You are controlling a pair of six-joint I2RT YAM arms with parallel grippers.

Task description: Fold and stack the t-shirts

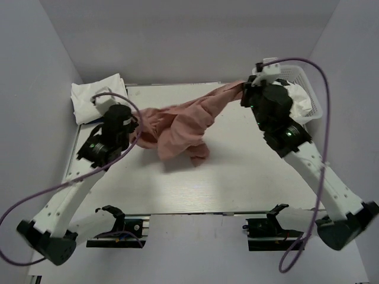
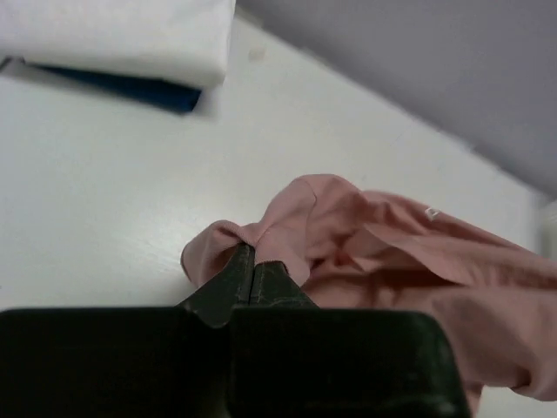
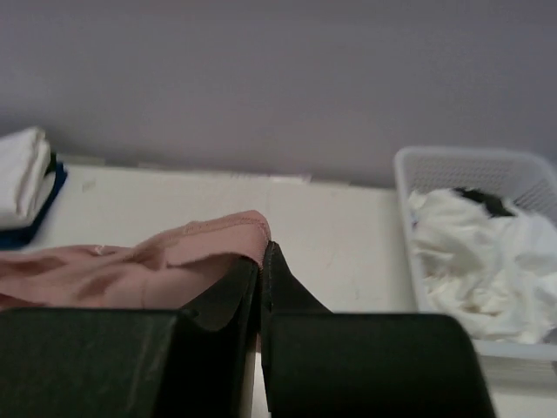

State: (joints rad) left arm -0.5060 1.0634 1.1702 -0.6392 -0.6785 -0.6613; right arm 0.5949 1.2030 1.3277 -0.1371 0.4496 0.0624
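My grippers have the pink shirt's middle (image 1: 180, 133) hanging bunched up between them. Next, I lay the shirt out nearer to me (image 1: 183, 186) and grip it anew before I fold it.
A dusty-pink t-shirt (image 1: 183, 121) hangs stretched between my two grippers above the table, its middle sagging onto the tabletop. My left gripper (image 1: 137, 126) is shut on one edge of the pink shirt (image 2: 365, 235). My right gripper (image 1: 244, 94) is shut on the other edge, a stitched hem (image 3: 209, 239). A folded stack with a white tee (image 1: 95, 97) on top lies at the far left corner; the left wrist view shows the white tee (image 2: 122, 35) lying on a blue one (image 2: 139, 89). Crumpled white tees (image 3: 479, 261) lie in the basket.
A white plastic mesh basket (image 1: 308, 89) stands at the far right corner, close beside my right arm. Grey walls enclose the table (image 1: 237, 171) on the left, back and right. The folded stack also shows at the far left of the right wrist view (image 3: 22, 178).
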